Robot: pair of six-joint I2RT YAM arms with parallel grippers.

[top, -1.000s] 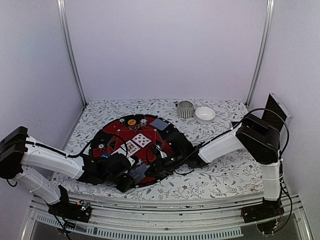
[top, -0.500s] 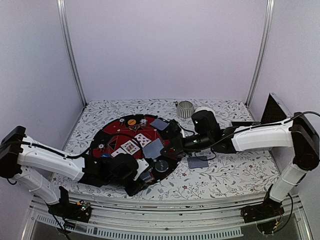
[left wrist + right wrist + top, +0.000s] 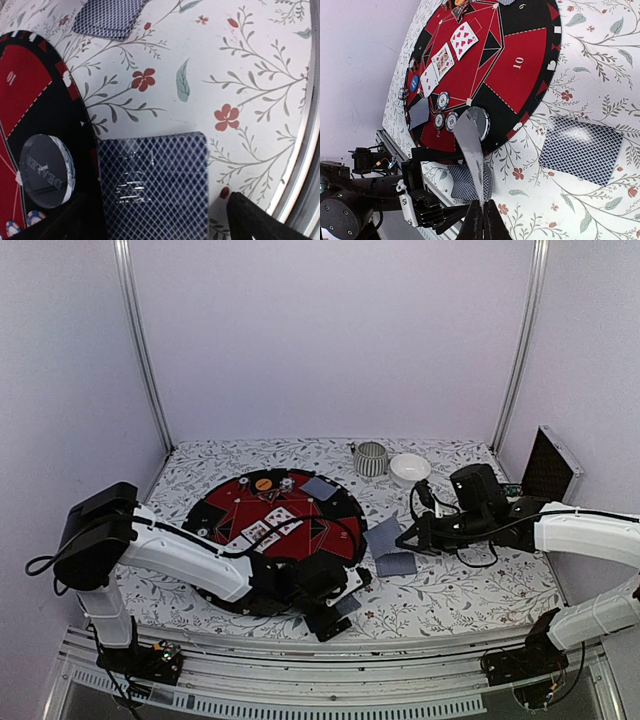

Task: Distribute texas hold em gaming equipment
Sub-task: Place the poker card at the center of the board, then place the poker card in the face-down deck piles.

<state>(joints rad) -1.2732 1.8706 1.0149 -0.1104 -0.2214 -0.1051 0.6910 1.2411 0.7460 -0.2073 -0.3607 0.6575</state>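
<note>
Next, my left gripper backs away first, as it blocks the face-down card (image 3: 348, 604) beside the mat, and then my right gripper should put its card (image 3: 383, 537) down there.
A grey-blue-backed card (image 3: 152, 190) lies face down on the cloth beside the near-right rim of the round red-and-black mat (image 3: 240, 505). My left gripper (image 3: 335, 608) hovers open over it, one finger on each side, touching nothing. To the right of the mat, my right gripper (image 3: 483, 215) is shut on another card (image 3: 472, 155), seen edge-on and lifted off the table. The face-down deck (image 3: 396, 564) rests on the cloth under that card. Three face-up cards (image 3: 443, 59) and small chips (image 3: 443, 100) lie on the mat.
A clear dealer button (image 3: 45, 170) sits on the mat's near rim. A ribbed grey cup (image 3: 370, 458) and a white bowl (image 3: 409, 469) stand at the back. A black case (image 3: 553, 465) leans at the far right. The table's metal front edge (image 3: 300, 165) runs close to the left gripper.
My left gripper has swung right along the mat's near rim and opened, leaving its card on the cloth. My right arm has drawn back to the right with a card.
</note>
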